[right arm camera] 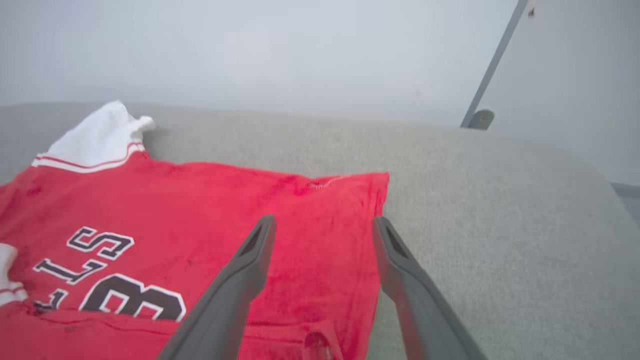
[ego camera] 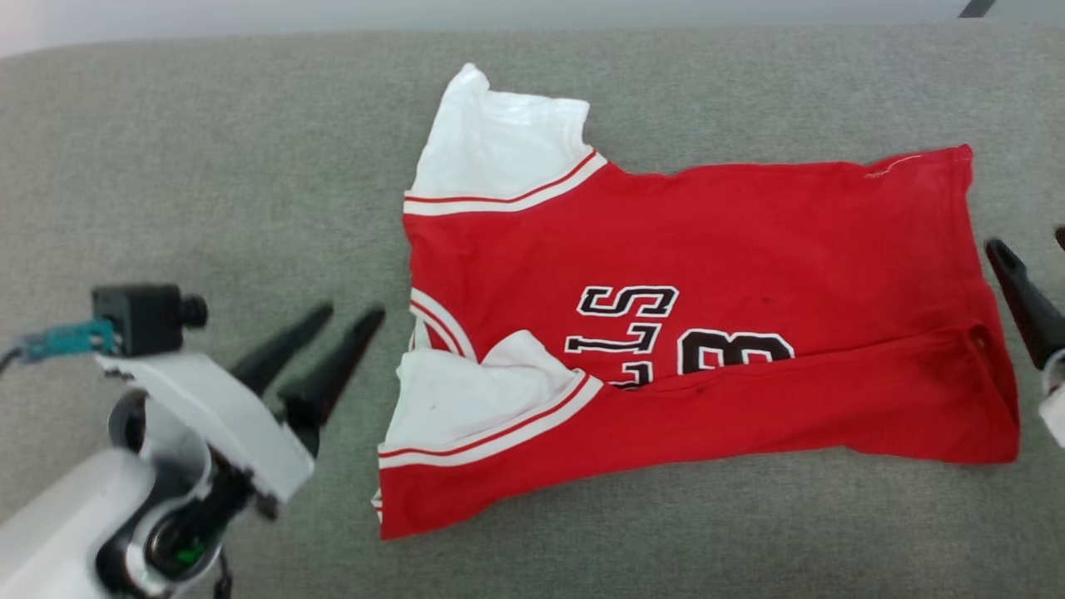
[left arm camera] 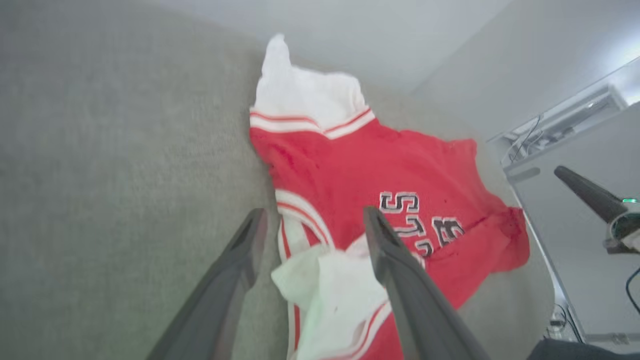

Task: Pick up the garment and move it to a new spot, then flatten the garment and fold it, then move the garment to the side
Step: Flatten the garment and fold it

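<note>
The garment's near fold (ego camera: 704, 421) has plain red backing in view. The garment's far side (ego camera: 744, 205) should hide the lettering under plain red when I fold it over.
The garment (ego camera: 707, 249) lies spread on a grey upholstered surface (ego camera: 208, 166), collar end to the left and hem to the right. Its near long edge is folded up over the lower part of the black lettering, and a white sleeve (ego camera: 474, 399) rests on that fold. My left gripper (ego camera: 354, 312) hovers open just left of the near sleeve, its fingers straddling the sleeve's edge in the left wrist view (left arm camera: 315, 212). My right gripper (ego camera: 1027, 241) is open at the hem's right edge, above the hem corner in its own view (right arm camera: 324, 220). Neither holds anything.
The grey surface extends well beyond the garment (left arm camera: 360, 165) on the left, front and right (right arm camera: 500, 225). Its far edge meets a pale wall. A white cabinet with cables (left arm camera: 560, 130) stands beyond the right end, and a grey pole (right arm camera: 492, 65) leans there.
</note>
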